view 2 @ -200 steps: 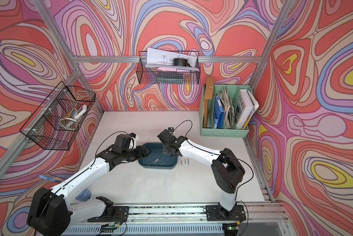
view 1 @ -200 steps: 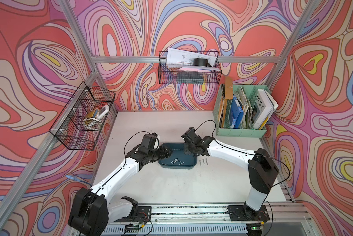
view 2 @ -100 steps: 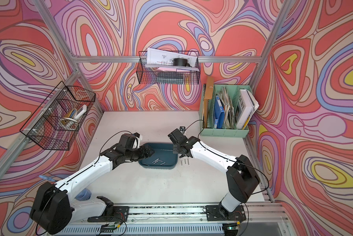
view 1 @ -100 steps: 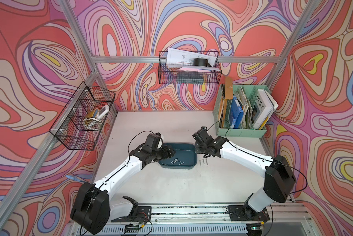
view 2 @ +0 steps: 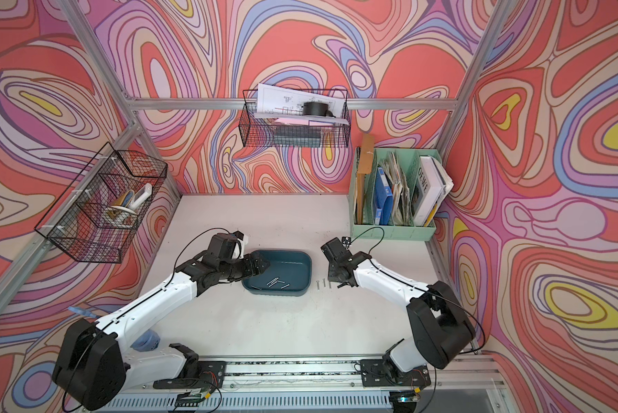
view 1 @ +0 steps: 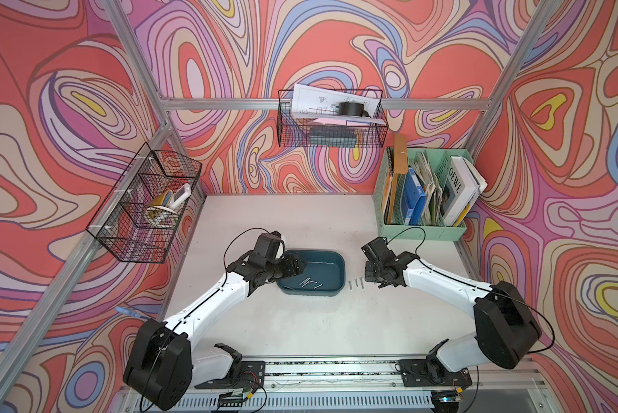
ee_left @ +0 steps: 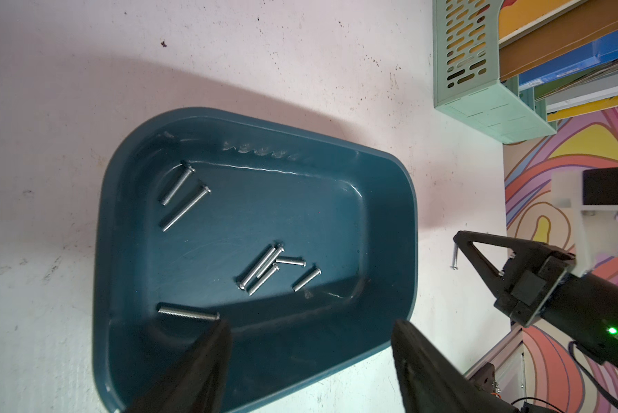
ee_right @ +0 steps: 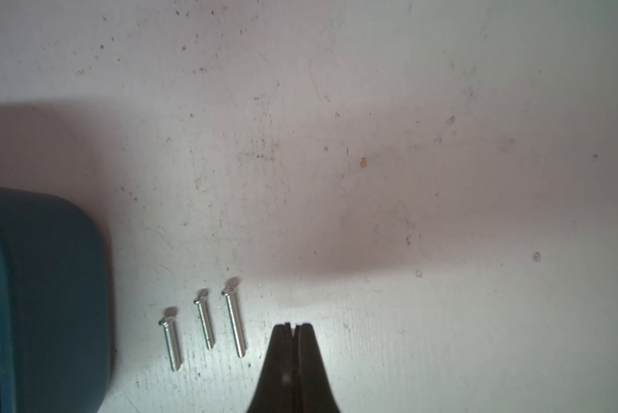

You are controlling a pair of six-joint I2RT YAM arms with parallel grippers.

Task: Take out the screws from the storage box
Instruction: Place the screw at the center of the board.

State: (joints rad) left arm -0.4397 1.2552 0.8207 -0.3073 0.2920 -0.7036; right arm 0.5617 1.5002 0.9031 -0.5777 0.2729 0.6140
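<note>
The right gripper's screw [ee_left: 454,257] hangs over clear table [ee_right: 274,294] beside the row of screws, so the robot should keep lowering it until the screw meets the table, then let it go.
The storage box [view 1: 325,264] [view 2: 290,264] is a shallow dark teal tray in the middle of the table. Several silver screws [ee_left: 264,268] lie loose on its floor [ee_left: 300,214], and one of them [ee_left: 187,314] lies just beyond a left fingertip. My left gripper [view 1: 298,266] [view 2: 264,266] [ee_left: 311,323] hangs open over the box's left end, nothing between its fingers. Three screws [view 1: 356,283] [view 2: 323,284] [ee_right: 203,323] lie side by side on the table, right of the box wall [ee_right: 50,286]. My right gripper [view 1: 370,278] [view 2: 334,277] [ee_right: 293,325] is shut and holds nothing, close beside them.
A mint green file organizer [view 1: 421,229] with books stands at the back right. Black wire baskets hang on the left wall [view 1: 146,207] and the back wall [view 1: 330,121]. The arms' base rail [view 1: 336,368] runs along the table's front edge.
My right gripper has moved from over the box's right end to the table beside the three screws. My left gripper has moved right, further over the box's left end.
</note>
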